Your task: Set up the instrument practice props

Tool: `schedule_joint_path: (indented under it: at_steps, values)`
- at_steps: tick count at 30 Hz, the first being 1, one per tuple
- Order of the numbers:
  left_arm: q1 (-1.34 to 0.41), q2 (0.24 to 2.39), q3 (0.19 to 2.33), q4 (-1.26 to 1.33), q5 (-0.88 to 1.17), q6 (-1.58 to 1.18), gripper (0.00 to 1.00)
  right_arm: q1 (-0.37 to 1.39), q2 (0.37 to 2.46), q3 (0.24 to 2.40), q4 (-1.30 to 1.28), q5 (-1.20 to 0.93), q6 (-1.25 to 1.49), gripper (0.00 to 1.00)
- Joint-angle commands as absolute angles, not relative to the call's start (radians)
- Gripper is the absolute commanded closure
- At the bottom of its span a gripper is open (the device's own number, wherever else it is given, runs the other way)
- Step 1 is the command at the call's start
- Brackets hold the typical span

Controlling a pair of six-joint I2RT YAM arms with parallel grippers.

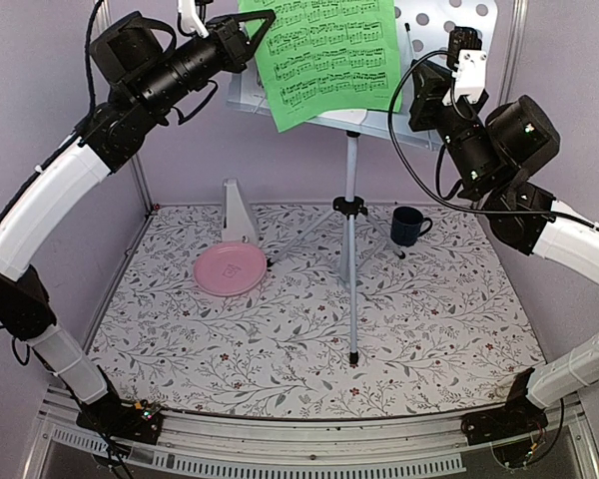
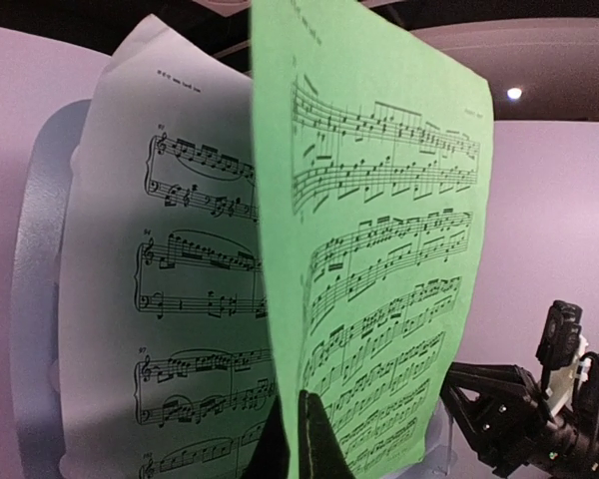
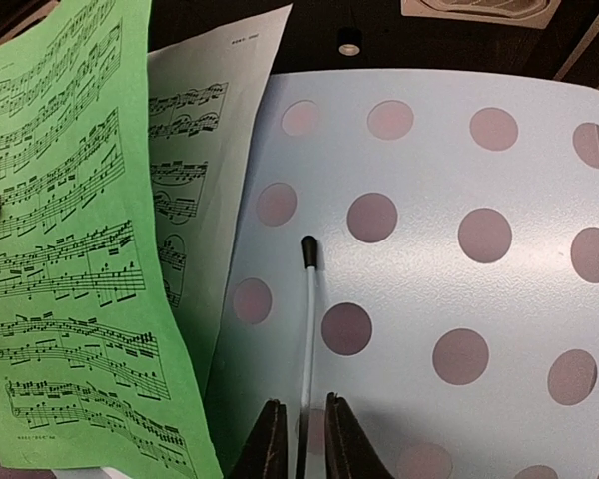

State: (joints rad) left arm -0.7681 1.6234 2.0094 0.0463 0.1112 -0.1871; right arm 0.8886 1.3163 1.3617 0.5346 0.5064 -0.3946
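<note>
Next, my right gripper goes to the page holder (image 3: 310, 289), grips it (image 3: 305, 384) and keeps it clear, because it lies near the music stand where the green sheet must go.
The pale blue-grey perforated music stand (image 1: 449, 20) stands on its silver tripod (image 1: 351, 230) at the back. My left gripper (image 2: 298, 399) is shut on the left edge of the green music sheet (image 2: 379, 249), holding it in front of the white music sheet (image 2: 170, 299), which leans on the stand. From above, the left gripper (image 1: 266, 20) meets the green sheet (image 1: 329, 55) at its left edge. My right gripper (image 3: 301, 404) straddles the stand's own thin page-holder arm, its jaws slightly apart on either side. The white metronome (image 1: 238, 212) stands on the table.
A pink plate (image 1: 230, 268) lies in front of the metronome, left of the tripod legs. A dark blue mug (image 1: 409, 226) stands right of the pole. Purple walls close in the back and sides.
</note>
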Motion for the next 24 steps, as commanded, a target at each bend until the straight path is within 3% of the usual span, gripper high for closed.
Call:
schedule_joint_path:
  at_steps: [1,3,9,12,16,24]
  values:
    - [-0.759,1.588,2.003,0.066,0.108,-0.175,1.00,0.885,1.331,1.391,0.538,0.547,-0.413,0.80]
    - [-0.759,1.581,1.998,0.069,0.109,-0.173,1.00,0.886,1.341,1.410,0.511,0.554,-0.408,0.76]
    - [-0.761,1.577,1.991,0.071,0.112,-0.168,1.00,0.885,1.365,1.453,0.457,0.577,-0.393,0.76]
    - [-0.760,1.576,1.991,0.070,0.110,-0.164,1.00,0.884,1.378,1.467,0.442,0.590,-0.390,0.80]
    - [-0.761,1.577,1.992,0.071,0.095,-0.162,1.00,0.885,1.375,1.464,0.443,0.581,-0.376,0.99]
    - [-0.759,1.580,1.997,0.074,0.030,-0.144,1.00,0.886,1.348,1.389,0.566,0.528,-0.364,1.00]
